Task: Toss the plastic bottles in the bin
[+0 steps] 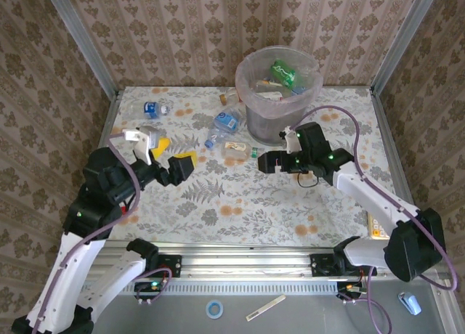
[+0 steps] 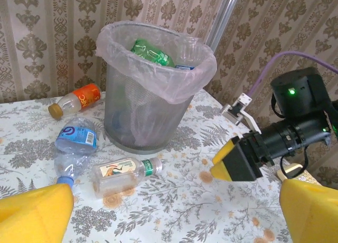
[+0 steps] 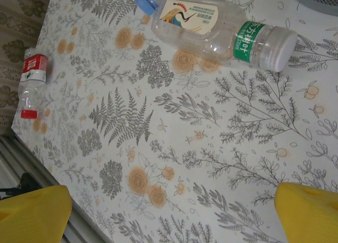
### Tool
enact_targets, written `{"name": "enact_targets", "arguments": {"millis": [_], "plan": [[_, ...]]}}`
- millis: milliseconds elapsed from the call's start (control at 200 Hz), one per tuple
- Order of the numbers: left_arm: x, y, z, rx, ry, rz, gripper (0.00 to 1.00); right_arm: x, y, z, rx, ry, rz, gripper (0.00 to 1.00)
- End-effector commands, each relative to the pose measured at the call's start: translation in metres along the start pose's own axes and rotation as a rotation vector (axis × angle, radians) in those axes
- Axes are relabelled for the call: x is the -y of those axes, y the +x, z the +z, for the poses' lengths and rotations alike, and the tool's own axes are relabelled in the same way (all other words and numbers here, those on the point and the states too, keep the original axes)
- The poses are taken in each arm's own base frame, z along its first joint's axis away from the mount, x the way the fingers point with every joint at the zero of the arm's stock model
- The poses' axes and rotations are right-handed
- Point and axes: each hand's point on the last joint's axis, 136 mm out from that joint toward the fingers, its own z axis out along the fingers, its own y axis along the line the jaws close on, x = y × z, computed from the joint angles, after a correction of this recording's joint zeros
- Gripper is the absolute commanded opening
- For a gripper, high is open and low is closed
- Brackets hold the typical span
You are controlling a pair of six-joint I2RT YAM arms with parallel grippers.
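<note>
I should keep moving my right gripper in until its fingers are around the green neck band (image 2: 147,167), because the clear bottle's neck (image 2: 154,166) lies free and points toward that gripper.
The bin (image 1: 256,117) (image 2: 138,128), grey mesh with a pinkish bag, stands at the back of the table and holds a green bottle (image 1: 285,74) (image 2: 150,52). Before it lies a clear bottle with a green neck band (image 1: 238,150) (image 2: 127,171) (image 3: 222,29). A blue-labelled bottle (image 1: 227,122) (image 2: 76,140) and an orange-labelled one (image 2: 76,101) lie left of the bin, another blue one (image 1: 152,109) at the far left. A small red-labelled bottle (image 3: 33,79) lies near the table's front edge. My left gripper (image 1: 174,154) (image 2: 174,222) and right gripper (image 1: 267,161) (image 3: 174,216) both hover open and hold nothing, facing each other.
Wallpapered walls and metal posts (image 1: 389,40) close in the table on three sides. The floral tablecloth (image 1: 240,203) ends at a metal rail (image 1: 240,258) along the front. A purple cable (image 1: 341,116) loops over the right arm.
</note>
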Motion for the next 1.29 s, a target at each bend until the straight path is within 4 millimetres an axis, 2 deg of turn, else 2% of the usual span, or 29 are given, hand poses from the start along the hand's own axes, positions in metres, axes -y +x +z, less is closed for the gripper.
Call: {"name": "enact_targets", "arguments": {"millis": [0, 110, 155, 420, 810, 1090, 1290], "plan": [[-0.002, 0.008, -0.006, -0.008, -0.014, -0.004, 1.00, -0.001, -0.021, 0.005, 0.039, 0.001, 0.013, 1.00], [-0.002, 0.011, -0.010, -0.007, -0.019, -0.008, 1.00, 0.004, -0.027, 0.017, 0.039, 0.013, 0.016, 1.00], [-0.003, 0.013, -0.010, -0.010, -0.020, -0.012, 1.00, 0.011, -0.026, 0.030, 0.014, 0.023, 0.020, 1.00], [-0.002, 0.018, -0.015, -0.015, -0.022, -0.022, 1.00, 0.037, -0.037, 0.061, -0.019, 0.096, -0.071, 1.00], [-0.003, 0.022, -0.019, -0.021, -0.031, -0.032, 1.00, 0.059, -0.043, 0.100, -0.076, 0.135, -0.228, 0.99], [-0.003, 0.022, -0.023, -0.017, -0.038, -0.036, 1.00, 0.062, -0.049, 0.117, -0.093, 0.127, -0.278, 0.99], [-0.003, 0.024, -0.024, -0.021, -0.040, -0.039, 1.00, 0.063, -0.045, 0.132, -0.129, 0.107, -0.290, 0.99]]}}
